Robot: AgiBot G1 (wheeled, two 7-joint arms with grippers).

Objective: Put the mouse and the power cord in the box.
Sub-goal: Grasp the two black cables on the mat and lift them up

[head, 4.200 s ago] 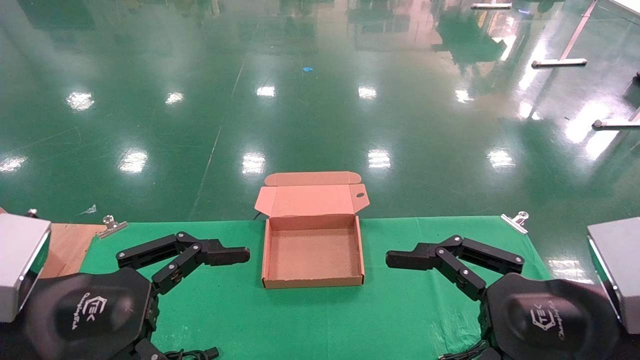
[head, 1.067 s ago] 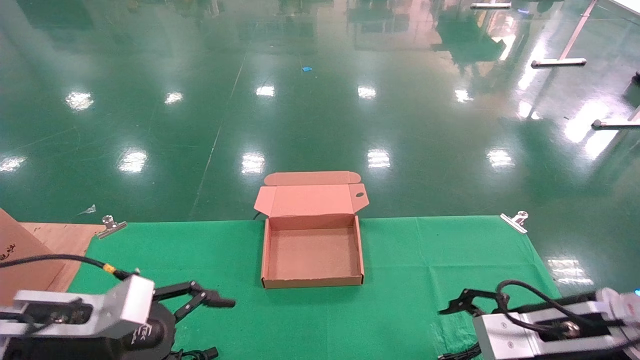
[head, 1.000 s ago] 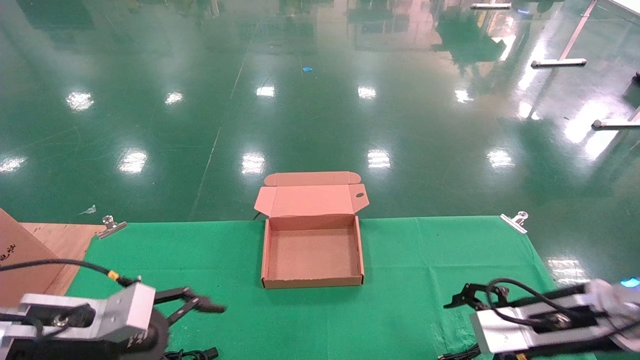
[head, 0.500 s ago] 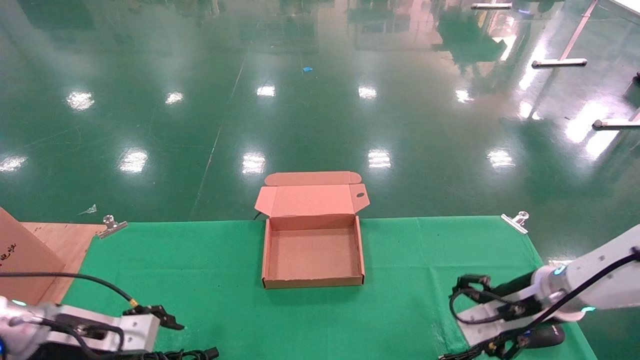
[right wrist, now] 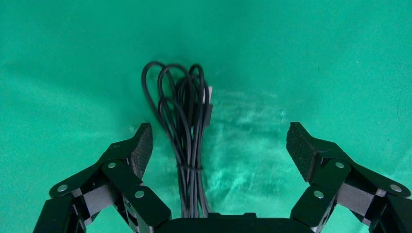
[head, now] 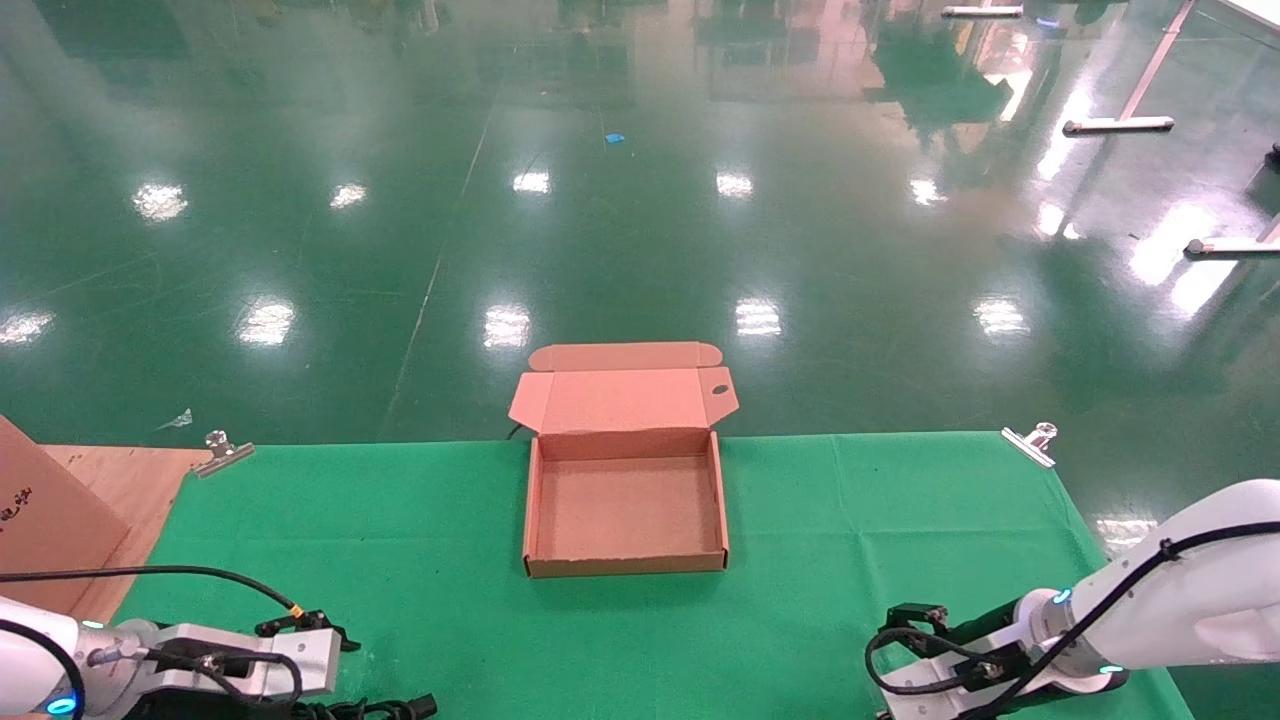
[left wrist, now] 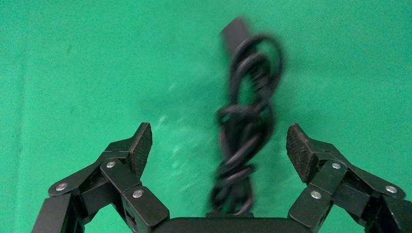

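I expect the power cord point(left wrist: 246, 133) to stay in a bundle with its plug end held close when I lift it, since turns of cord point(left wrist: 239, 112) wrap across the long loops.
The brown cardboard box point(head: 530, 520) lies with its lid folded back at the middle of the green cloth, and nothing is inside it. The power cord point(left wrist: 245, 131), a thick black bundle, lies on the cloth between the fingers of my left gripper point(left wrist: 218, 145), which is open and just above it. One plug end of the cord point(head: 405, 708) shows at the near edge. My right gripper point(right wrist: 218, 145) is open over the mouse's thin tied cable point(right wrist: 187, 131), which lies close to one finger point(right wrist: 138, 148). The mouse body is hidden.
Both arms reach down at the near corners of the cloth, the left arm point(head: 200, 665) and the right arm point(head: 1100, 620). Metal clips point(head: 222, 452) point(head: 1032, 441) pin the cloth's far corners. A brown cardboard sheet point(head: 40, 520) stands at the left. The table ends just behind the box.
Both arms have swung away from the box's sides to the near edge and now point down. The mouse body, seen at the right half a second ago, is now covered by the right arm.
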